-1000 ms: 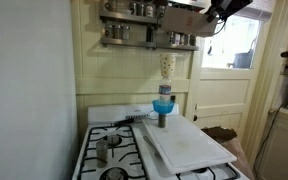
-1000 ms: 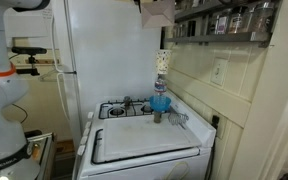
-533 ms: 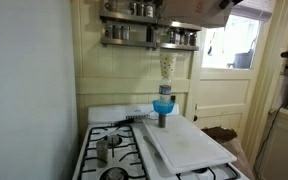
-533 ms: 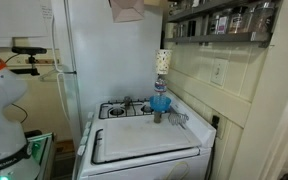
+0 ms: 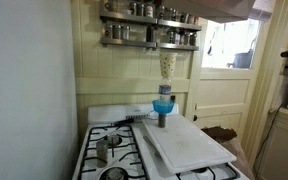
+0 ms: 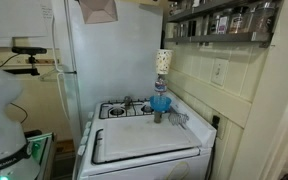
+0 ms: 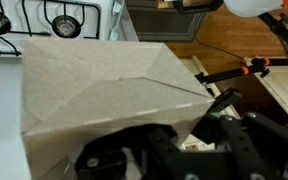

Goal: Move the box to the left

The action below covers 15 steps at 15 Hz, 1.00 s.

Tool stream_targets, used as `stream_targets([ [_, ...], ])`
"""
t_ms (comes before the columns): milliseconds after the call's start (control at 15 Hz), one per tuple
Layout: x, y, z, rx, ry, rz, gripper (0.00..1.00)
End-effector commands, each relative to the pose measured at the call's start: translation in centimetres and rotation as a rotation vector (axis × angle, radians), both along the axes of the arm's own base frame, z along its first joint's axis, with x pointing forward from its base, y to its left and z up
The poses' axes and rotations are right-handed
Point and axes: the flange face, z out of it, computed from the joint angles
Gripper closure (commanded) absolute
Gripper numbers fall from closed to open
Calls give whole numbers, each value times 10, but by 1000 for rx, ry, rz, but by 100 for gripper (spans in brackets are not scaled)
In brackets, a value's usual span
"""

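Observation:
The box point(image 6: 99, 11) is hanging high above the stove and far over the white board, so the robot's gripper should lower the box and move it across toward the uncovered burners point(image 5: 114, 153).
The box point(image 7: 94, 90), pale brown cardboard, fills most of the wrist view, high above the stove. My gripper point(image 7: 159, 125) is shut on its lower edge. One dark finger point(image 7: 226, 98) shows at the box's right corner, and the other is hidden by the box. In an exterior view the box point(image 6: 96, 9) hangs at the top edge of the frame, in front of the white fridge point(image 6: 104, 70); the gripper itself is cut off above it. The box but not the gripper shows in the exterior view that faces the shelf.
Below stands a white gas stove point(image 5: 109, 150) with a white board point(image 5: 189, 145) over its right half. A blue funnel stacked on a dark stand point(image 5: 164, 104) rises at the back. Spice jars fill a wall shelf point(image 5: 149, 35). An orange clamp point(image 7: 254, 65) sits on a black arm above the wooden floor.
The gripper has carried the box sideways, away from the spice shelf and across to the front of the fridge; it still shows at the top of the shelf-facing exterior view.

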Motion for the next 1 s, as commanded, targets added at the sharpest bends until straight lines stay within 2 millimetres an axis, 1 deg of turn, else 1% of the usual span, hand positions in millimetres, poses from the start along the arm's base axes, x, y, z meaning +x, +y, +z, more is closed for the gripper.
stream_targets([
  [0,0,-2,3,1,-4,-1,100],
  [200,8,-7,-3,8,13,-8,100],
  [333,10,-4,-8,6,4,-25,100],
  [467,8,1,-14,-3,-68,-83,100],
  [667,5,3,-22,-14,-194,-170,100],
  [733,0,8,-31,-8,-192,-157,100],
  [800,-8,17,-44,-6,-175,-128,100],
  [933,-24,32,-66,9,-123,-82,100],
])
